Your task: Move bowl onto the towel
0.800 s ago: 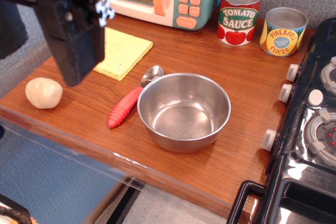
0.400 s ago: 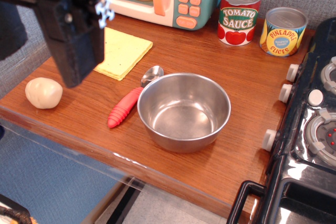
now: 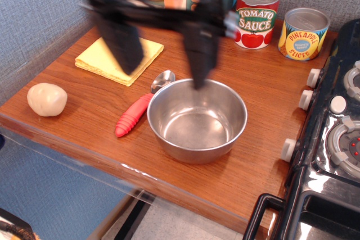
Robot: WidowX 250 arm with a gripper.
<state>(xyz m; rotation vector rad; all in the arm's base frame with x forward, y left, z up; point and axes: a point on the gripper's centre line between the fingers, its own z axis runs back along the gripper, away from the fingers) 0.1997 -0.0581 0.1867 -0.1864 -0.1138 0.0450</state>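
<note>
I expect the bowl [image 3: 197, 125] to dip on its far side when I lift it by one side, because the thin rim [image 3: 244, 113] goes around its wide body.
The shiny steel bowl [image 3: 197, 119] stands upright and empty near the front of the wooden counter. The pale-yellow towel [image 3: 120, 57] lies flat at the back left, partly behind my left finger. My black gripper [image 3: 163, 71] is blurred by motion and hangs open above the bowl's back-left rim. Its left finger [image 3: 125, 46] is over the towel's right part, and its right finger [image 3: 201, 57] points down at the bowl's back rim. It holds nothing.
A red-handled spoon [image 3: 140, 107] lies against the bowl's left side. A beige round lump [image 3: 46, 99] sits at the front left. Tomato sauce [image 3: 256, 16] and pineapple cans [image 3: 303, 34] stand at the back right. A toy stove [image 3: 332, 133] borders the right.
My gripper has swung fast from the far left to the right, over the bowl's back rim. The towel's left part is now uncovered. Bowl and spoon have not moved.
</note>
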